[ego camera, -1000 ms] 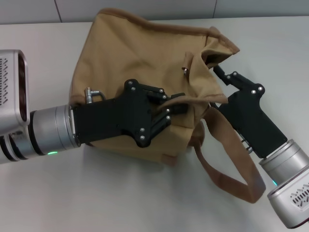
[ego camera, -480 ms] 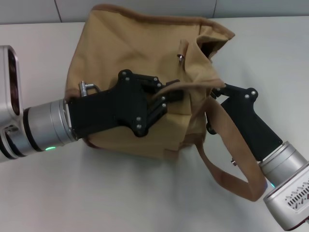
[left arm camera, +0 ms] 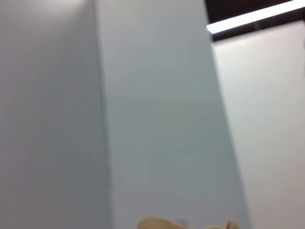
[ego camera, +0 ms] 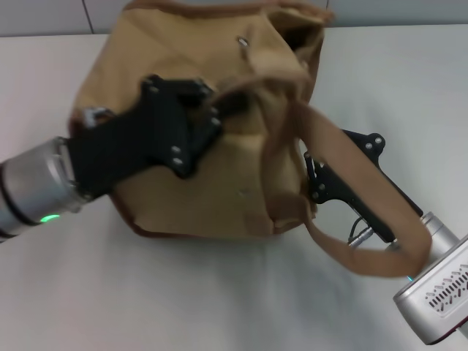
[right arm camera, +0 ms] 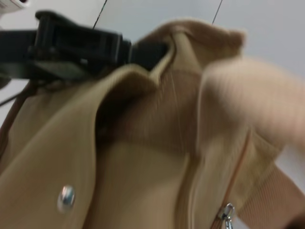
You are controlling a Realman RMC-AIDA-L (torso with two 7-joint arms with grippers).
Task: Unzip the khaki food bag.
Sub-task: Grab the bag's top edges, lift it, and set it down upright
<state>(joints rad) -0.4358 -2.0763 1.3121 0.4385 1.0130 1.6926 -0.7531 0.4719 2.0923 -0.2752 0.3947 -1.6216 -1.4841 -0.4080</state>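
My right arm has the bag's loop handle (ego camera: pixel 373 175) draped over it, so next my right gripper opens and backs out clear before returning to the bag's top to help set it upright.
The khaki food bag (ego camera: pixel 183 175) is a boxy tan canvas tote, tipped up in the middle of the head view. My left gripper (ego camera: pixel 213 115) is shut on a fabric edge (ego camera: pixel 252 80) of the bag and holds it raised. A loop handle (ego camera: pixel 365 219) drapes over my right arm. My right gripper (ego camera: pixel 313 179) sits against the bag's lower right corner. In the right wrist view the bag (right arm camera: pixel 143 157) fills the picture, with a metal snap (right arm camera: pixel 66 196), a zipper pull (right arm camera: pixel 228 212) and my left gripper's black fingers (right arm camera: pixel 90 45) on the top edge. A sliver of the bag (left arm camera: pixel 162 223) shows in the left wrist view.
The bag rests on a white table (ego camera: pixel 219 307). A grey wall (ego camera: pixel 44 14) runs along the table's far edge. The left wrist view shows mostly wall panels (left arm camera: pixel 143 119).
My left gripper has pulled the bag's fabric edge up and to the left, and the bag tilted and shifted with it. My right gripper has closed and moved down only slightly.
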